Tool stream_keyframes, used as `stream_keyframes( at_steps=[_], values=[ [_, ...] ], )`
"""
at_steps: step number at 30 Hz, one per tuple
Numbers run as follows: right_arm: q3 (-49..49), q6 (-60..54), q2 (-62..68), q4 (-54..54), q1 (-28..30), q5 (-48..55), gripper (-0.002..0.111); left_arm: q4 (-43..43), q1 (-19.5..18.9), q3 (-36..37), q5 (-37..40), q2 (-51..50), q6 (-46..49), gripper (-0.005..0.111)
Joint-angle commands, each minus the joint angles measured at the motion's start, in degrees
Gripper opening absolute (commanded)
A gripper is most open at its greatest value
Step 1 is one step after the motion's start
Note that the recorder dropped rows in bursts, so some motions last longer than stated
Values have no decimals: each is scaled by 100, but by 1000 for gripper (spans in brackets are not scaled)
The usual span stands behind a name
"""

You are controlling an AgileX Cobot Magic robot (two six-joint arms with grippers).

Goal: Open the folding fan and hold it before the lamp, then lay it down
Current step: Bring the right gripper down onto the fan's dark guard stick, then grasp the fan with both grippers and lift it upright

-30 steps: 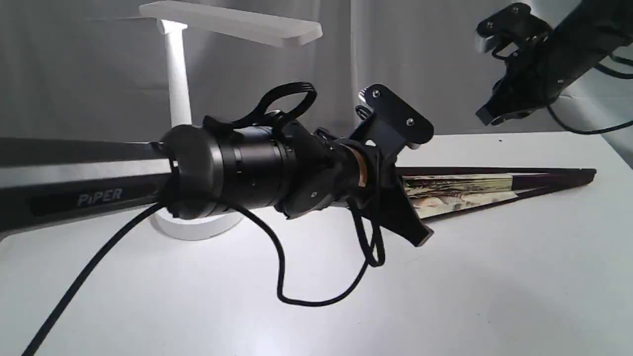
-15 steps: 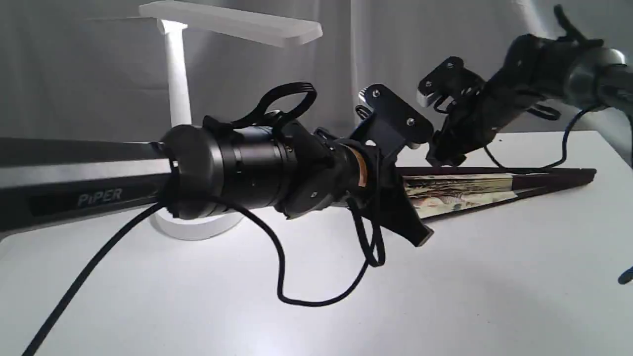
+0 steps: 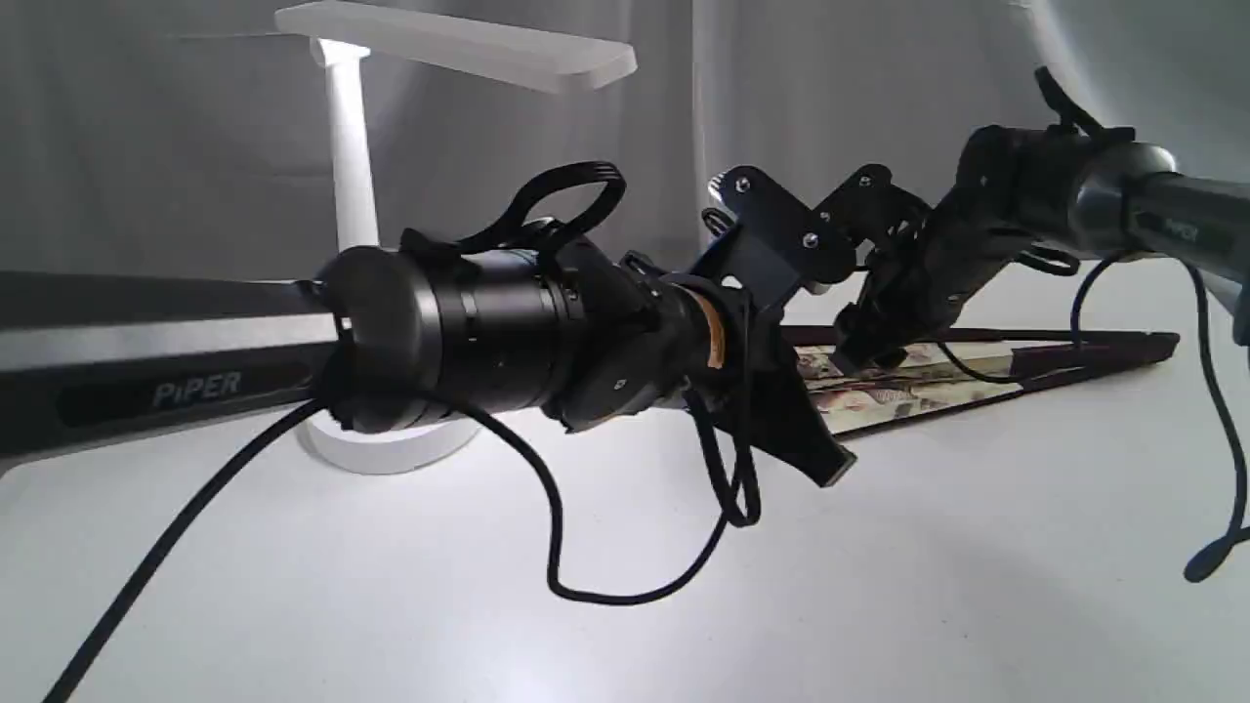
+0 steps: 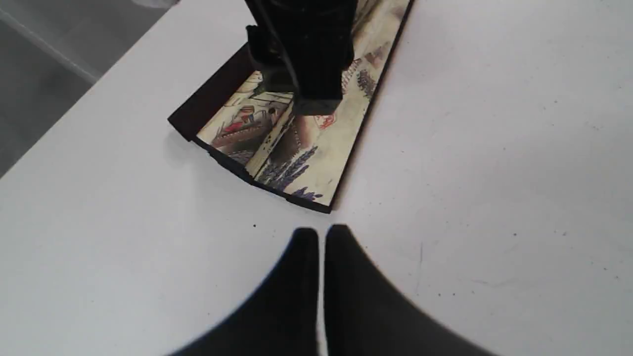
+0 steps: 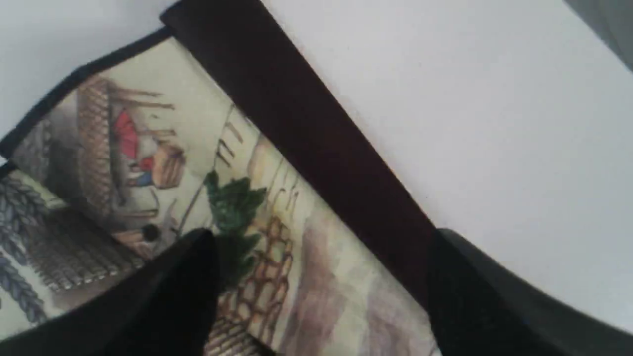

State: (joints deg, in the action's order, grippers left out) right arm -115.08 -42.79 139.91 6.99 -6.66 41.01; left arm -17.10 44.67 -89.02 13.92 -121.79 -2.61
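The painted paper beside the fan's maroon guard is between open fingers, so the robot's right gripper continues low and closes its fingers until it pinches a pleat.
The folding fan lies on the white table, spread only a few pleats, its maroon guard along the far side. My right gripper is down on it and open, one finger on the painted paper and the other finger beyond the guard, so the guard lies between them. In the left wrist view the right gripper stands on the fan. My left gripper is shut and holds nothing, just short of the fan's wide end. The lit white lamp stands at the back left.
The left arm stretches across the front of the exterior view and hides the fan's wide end. A black cable loops down from it to the table. Another cable hangs from the right arm. A table edge runs near the fan.
The right arm has swung down and to the left from high at the back right until its gripper reached the fan. The left arm and the fan have stayed put.
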Motion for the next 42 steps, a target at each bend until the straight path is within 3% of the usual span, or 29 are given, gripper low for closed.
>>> stream_keyframes(
  at_steps=[1,14,25,35,42],
  values=[
    [-33,251,-24,-221,20,222,60,-15,-8,24,-37,57,-12,0],
    [-33,-180,296,-738,-21,660,59,-15,-8,24,-73,57,-12,0],
    [-33,692,420,-648,-21,866,0,-15,-8,24,-166,57,-12,0],
    [-33,1140,220,-367,-21,1001,0,-96,-34,24,-165,57,-12,0],
    [-33,592,-349,964,-11,1249,0,-101,-493,11,188,57,-824,0]
  ],
)
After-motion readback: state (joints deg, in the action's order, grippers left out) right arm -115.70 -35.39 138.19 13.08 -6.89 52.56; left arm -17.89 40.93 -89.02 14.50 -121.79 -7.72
